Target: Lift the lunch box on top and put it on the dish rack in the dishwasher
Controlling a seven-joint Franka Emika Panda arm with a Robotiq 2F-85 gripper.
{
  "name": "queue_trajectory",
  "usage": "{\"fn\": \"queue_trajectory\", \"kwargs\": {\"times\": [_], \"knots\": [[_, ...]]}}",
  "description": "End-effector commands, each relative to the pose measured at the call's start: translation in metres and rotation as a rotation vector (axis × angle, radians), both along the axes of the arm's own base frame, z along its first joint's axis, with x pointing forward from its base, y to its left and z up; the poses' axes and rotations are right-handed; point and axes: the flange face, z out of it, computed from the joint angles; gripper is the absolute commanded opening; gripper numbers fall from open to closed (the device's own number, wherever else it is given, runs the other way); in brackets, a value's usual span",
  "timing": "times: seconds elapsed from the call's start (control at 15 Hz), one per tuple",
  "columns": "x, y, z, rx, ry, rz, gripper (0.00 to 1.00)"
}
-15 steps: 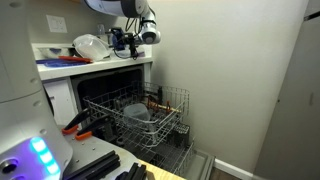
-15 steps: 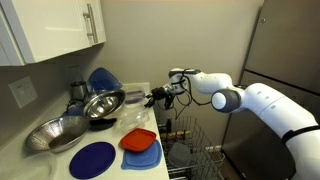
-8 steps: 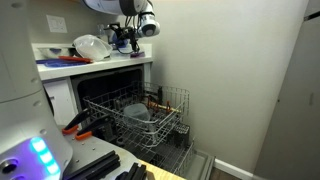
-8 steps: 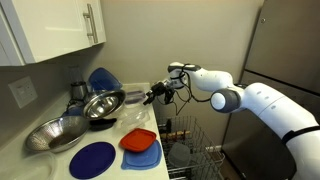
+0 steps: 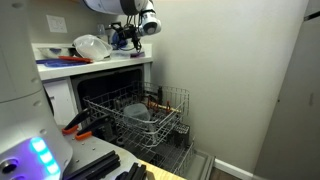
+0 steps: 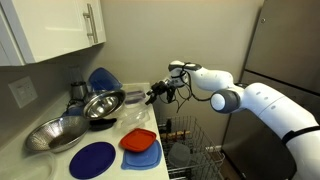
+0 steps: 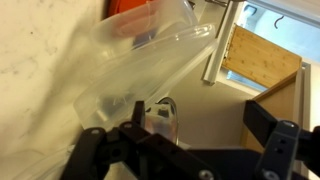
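The lunch box's side (image 7: 150,74) is outside the gripper's open fingers, so the robot should move ahead and to its left, turn its wrist and bring the fingers astride the box's rim (image 7: 200,33) from above.
The lunch box (image 5: 90,46) is a translucent whitish tub standing beside flat red and blue items on the counter above the dishwasher (image 5: 97,92). It also shows in an exterior view (image 6: 134,97) and fills the upper left of the wrist view (image 7: 140,55). My gripper (image 5: 122,38) is at the tub's near side, level with it, also seen in an exterior view (image 6: 155,94). In the wrist view the gripper (image 7: 185,140) is open, fingers wide apart, the left finger close to the tub's wall. The silver wire dish rack (image 5: 165,105) is pulled out below.
On the counter are metal bowls (image 6: 62,131), a blue plate (image 6: 92,158), a red container (image 6: 139,140) and a blue object (image 6: 102,80). A lower darker rack (image 5: 170,150) sticks out. A wall is close behind the counter, and cabinets (image 6: 60,30) hang above it.
My gripper has moved slightly up and toward the lunch box. The lunch box and racks have not moved.
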Motion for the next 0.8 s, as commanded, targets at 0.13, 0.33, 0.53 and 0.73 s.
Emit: {"fn": "queue_trajectory", "kwargs": {"times": [0.13,0.33,0.53,0.73], "knots": [[0.003,0.020,0.007,-0.156,0.111,-0.094,1.00],[0.013,0.043,0.014,-0.210,0.149,-0.245,1.00],[0.023,0.061,0.023,-0.283,0.150,-0.394,1.00],[0.028,0.066,0.033,-0.347,0.151,-0.482,1.00]]}}
